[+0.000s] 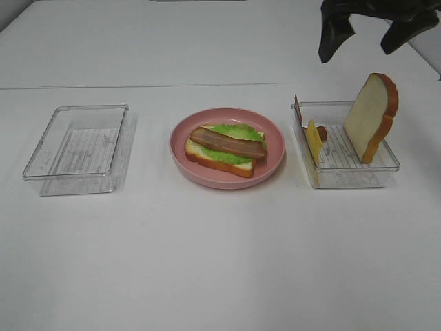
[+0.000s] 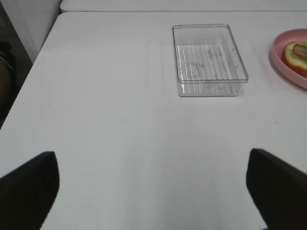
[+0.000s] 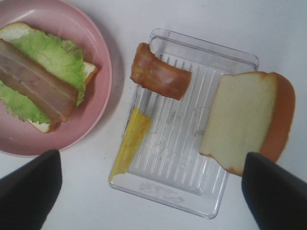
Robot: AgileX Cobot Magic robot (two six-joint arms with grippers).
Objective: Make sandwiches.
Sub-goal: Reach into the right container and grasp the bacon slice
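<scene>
The second bacon strip's top end [image 1: 297, 102] sticks up free above its tray's rim, so the robot's right gripper should go on down toward that end before its fingers close around it.
The sandwich [image 1: 226, 149] lies on the pink plate [image 1: 275, 148] at the table's middle: a bread slice, green lettuce and a brown bacon strip on top; it also shows in the right wrist view [image 3: 41, 79]. In the right clear tray [image 1: 386, 164] a bread slice [image 1: 371, 115] leans upright, with a yellow cheese slice [image 1: 314, 142] and a second bacon strip [image 3: 158, 76] leaning at its left wall. My right gripper [image 1: 372, 31] is open and empty, high above that tray. My left gripper [image 2: 153, 191] is open and empty over bare table.
An empty clear tray [image 1: 79, 148] stands at the left of the table, also in the left wrist view [image 2: 208, 60]. The table's left edge shows in the left wrist view.
</scene>
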